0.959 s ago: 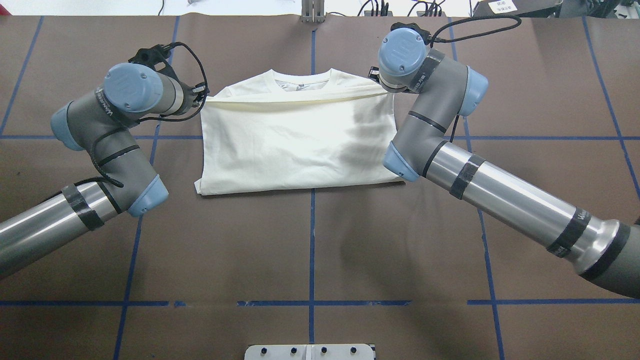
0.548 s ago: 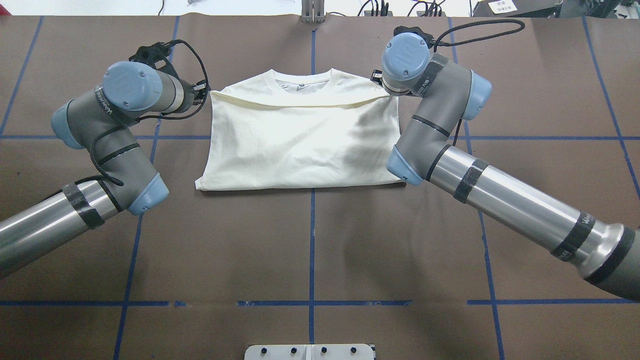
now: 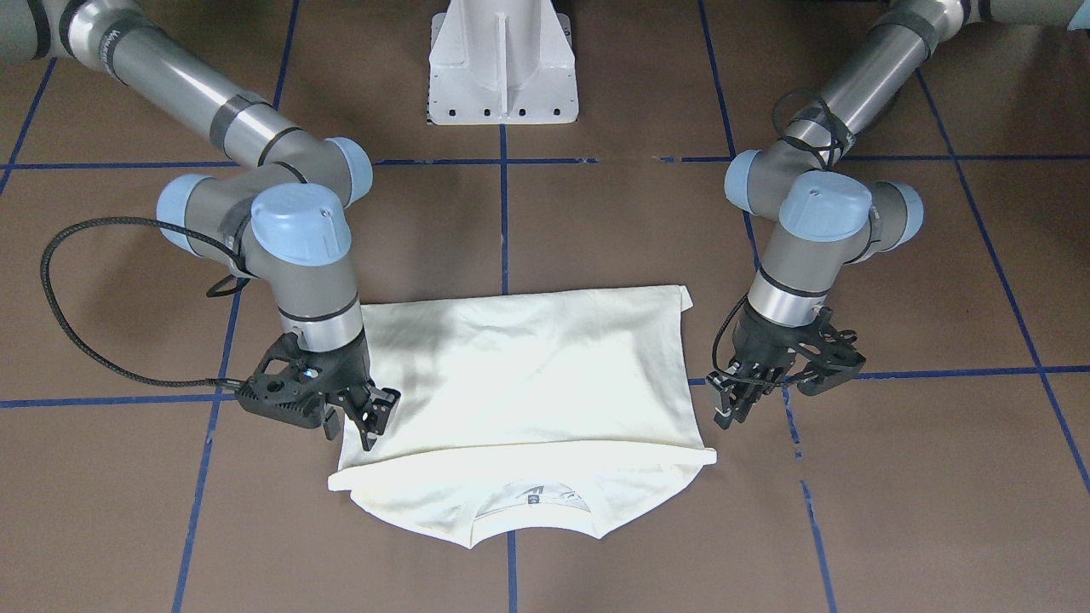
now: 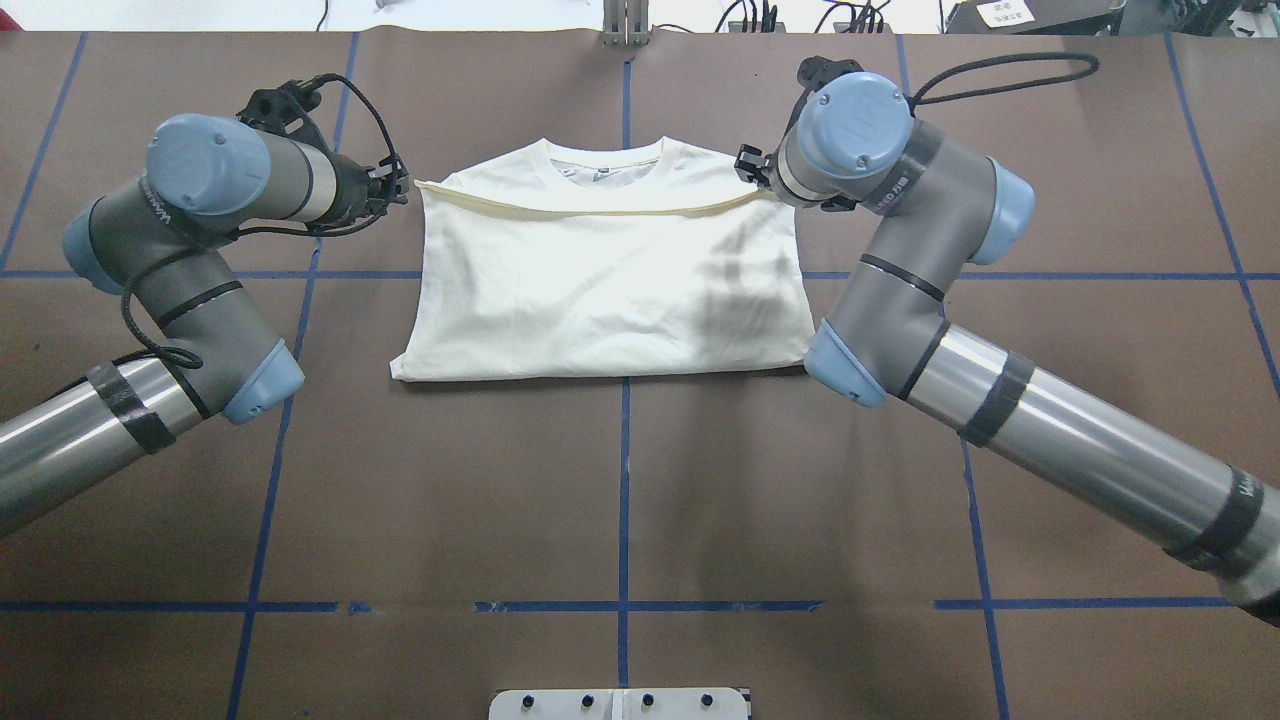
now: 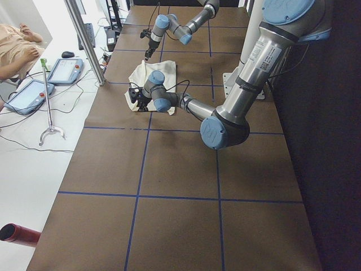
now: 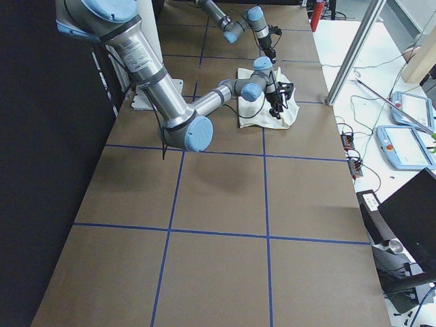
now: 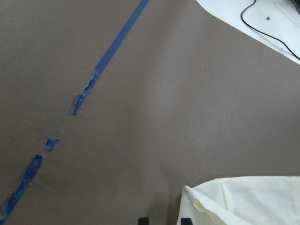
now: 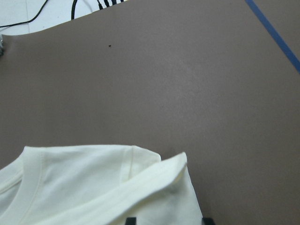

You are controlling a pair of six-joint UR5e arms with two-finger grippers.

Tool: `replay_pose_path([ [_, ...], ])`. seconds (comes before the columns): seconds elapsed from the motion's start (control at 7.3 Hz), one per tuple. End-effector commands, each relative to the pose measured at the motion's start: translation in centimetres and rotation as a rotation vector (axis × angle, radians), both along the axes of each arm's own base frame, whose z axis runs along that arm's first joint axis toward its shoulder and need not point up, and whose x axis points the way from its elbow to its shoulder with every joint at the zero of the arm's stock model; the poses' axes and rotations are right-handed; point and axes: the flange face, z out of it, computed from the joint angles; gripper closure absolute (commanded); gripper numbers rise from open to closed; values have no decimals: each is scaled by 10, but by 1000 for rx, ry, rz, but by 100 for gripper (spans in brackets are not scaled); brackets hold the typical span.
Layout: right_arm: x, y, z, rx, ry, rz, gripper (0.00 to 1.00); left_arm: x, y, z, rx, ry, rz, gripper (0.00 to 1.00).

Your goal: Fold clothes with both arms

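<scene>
The folded layers (image 3: 526, 373) should slide and turn as one when I pull a corner, because the hem (image 3: 521, 446) lies flat across the shirt below its collar.
The cream-white shirt (image 4: 600, 280) lies folded in half on the brown table, plain reverse up, with its collar (image 3: 532, 498) showing past the fold's edge. No print shows but the small neck label inside the collar. My left gripper (image 4: 393, 186) hangs open just off the shirt's far left corner, apart from the cloth (image 7: 248, 201), and nothing is between its fingertips. Over the far right corner of the folded layer (image 8: 154, 173) stands my right gripper (image 3: 364, 419), open, with its jaws spread wide above the cloth.
The white pedestal base (image 3: 502, 68) stands at the robot's side of the table. Blue tape lines (image 4: 624, 480) cross the brown surface. Off the table's far edge, teach pendants (image 5: 34, 93) and cables lie on the floor beside a metal post (image 5: 84, 39).
The lifted folded edge has dropped flat onto the shirt. Both grippers have let go; the left arm has drawn back to the left, the right arm has shifted right.
</scene>
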Motion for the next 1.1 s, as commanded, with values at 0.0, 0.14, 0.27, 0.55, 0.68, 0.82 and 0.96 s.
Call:
replay_pose_path([
  [0.0,7,91,26,-78,-92,-8,35,-2,3,1,-3,28,26,61],
  [0.14,8,122,39,-93,-93,-36,32,-3,3,0,-2,34,24,61],
  [0.27,6,131,55,-112,-75,-40,30,-3,3,-1,0,34,21,61],
  [0.55,-7,141,52,-148,-95,-27,31,-3,3,-2,1,33,18,60],
  [0.68,-11,142,53,-149,-92,-28,31,-3,3,-2,3,32,19,60],
  [0.82,-15,147,55,-150,-88,-36,40,-3,3,-2,3,31,18,60],
  [0.96,-19,150,56,-147,-84,-37,51,-3,3,-2,3,31,18,60],
])
